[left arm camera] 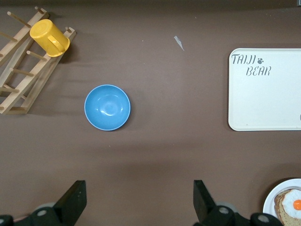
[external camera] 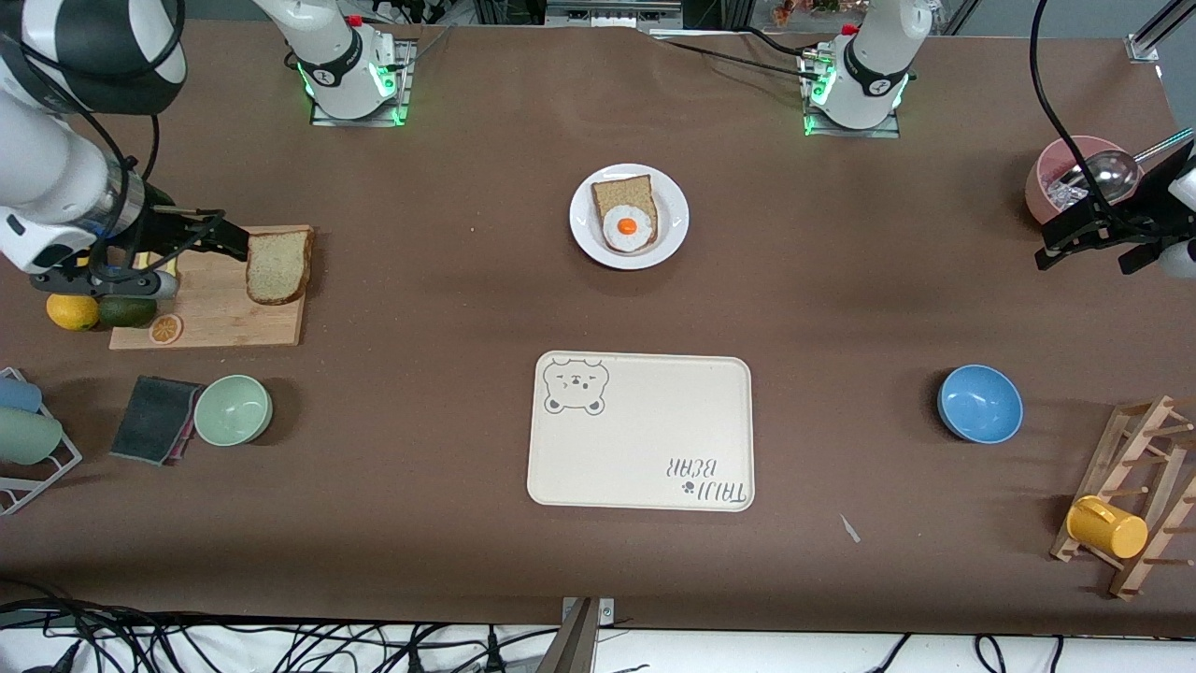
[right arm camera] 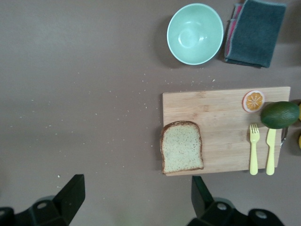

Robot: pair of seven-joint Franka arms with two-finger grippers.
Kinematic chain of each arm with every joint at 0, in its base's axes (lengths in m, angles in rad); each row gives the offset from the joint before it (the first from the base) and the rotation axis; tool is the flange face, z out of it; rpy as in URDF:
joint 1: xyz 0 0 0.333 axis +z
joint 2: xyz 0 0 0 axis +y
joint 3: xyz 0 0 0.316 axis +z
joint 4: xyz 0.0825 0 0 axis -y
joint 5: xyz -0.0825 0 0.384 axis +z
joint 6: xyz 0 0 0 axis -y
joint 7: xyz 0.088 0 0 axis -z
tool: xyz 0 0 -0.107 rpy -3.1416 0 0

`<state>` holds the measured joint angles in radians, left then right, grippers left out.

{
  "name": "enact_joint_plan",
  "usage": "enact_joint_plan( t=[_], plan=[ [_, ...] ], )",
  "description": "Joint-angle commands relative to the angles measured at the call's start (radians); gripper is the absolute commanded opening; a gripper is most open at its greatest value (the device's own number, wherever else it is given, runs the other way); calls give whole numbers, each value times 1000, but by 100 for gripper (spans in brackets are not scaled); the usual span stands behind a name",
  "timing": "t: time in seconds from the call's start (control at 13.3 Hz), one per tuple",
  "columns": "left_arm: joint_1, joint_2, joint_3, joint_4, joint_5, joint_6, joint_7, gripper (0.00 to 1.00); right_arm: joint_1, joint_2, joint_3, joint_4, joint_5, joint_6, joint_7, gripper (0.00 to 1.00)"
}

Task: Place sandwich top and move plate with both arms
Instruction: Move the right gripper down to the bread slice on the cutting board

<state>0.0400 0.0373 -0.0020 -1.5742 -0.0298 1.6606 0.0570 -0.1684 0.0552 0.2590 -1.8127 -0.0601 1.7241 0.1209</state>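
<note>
The sandwich top's corner extends to the cutting board's open edge (right arm camera: pixel 163 145), clear of the fork, so the robot's right gripper should go on lowering until its fingers are on both sides of that corner (right arm camera: pixel 167 168).
The sandwich top (external camera: pixel 277 267), a plain tan slice with brown crust, lies on a wooden cutting board (external camera: pixel 215 322) toward the right arm's end of the table. It also shows in the right wrist view (right arm camera: pixel 182 147). The white plate (external camera: pixel 584 229) sits mid-table and bears a darker slice with a fried egg (external camera: pixel 627 227); its rim shows in the left wrist view (left arm camera: pixel 270 200). My right gripper (external camera: pixel 207 236) (right arm camera: pixel 136 197) is open and empty, up over the board's edge beside the slice. My left gripper (external camera: pixel 1089 241) (left arm camera: pixel 138 200) is open and empty, high over the table at the left arm's end.
A cream bear-printed tray (external camera: pixel 645 439) lies nearer the camera than the plate. A blue bowl (external camera: pixel 979 403), a mug rack with a yellow mug (external camera: pixel 1107 526) and a pink bowl with a ladle (external camera: pixel 1074 178) are at the left arm's end. A green bowl (external camera: pixel 233 409) and dark cloth (external camera: pixel 154 419) lie near the board.
</note>
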Motion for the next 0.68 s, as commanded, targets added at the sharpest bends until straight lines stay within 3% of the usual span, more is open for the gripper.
enact_joint_plan(
  t=[0.0, 0.45, 0.6],
  plan=[
    [8, 7, 1, 20, -15, -22, -3, 100, 9, -54, 2, -198, -20, 167, 54, 100],
    [6, 13, 1, 19, -15, -22, -5, 100, 13, -14, -3, -365, -78, 366, 83, 100],
    [6, 12, -1, 20, -13, -22, -5, 100, 13, -9, 0, -460, -189, 431, 89, 99]
  ],
)
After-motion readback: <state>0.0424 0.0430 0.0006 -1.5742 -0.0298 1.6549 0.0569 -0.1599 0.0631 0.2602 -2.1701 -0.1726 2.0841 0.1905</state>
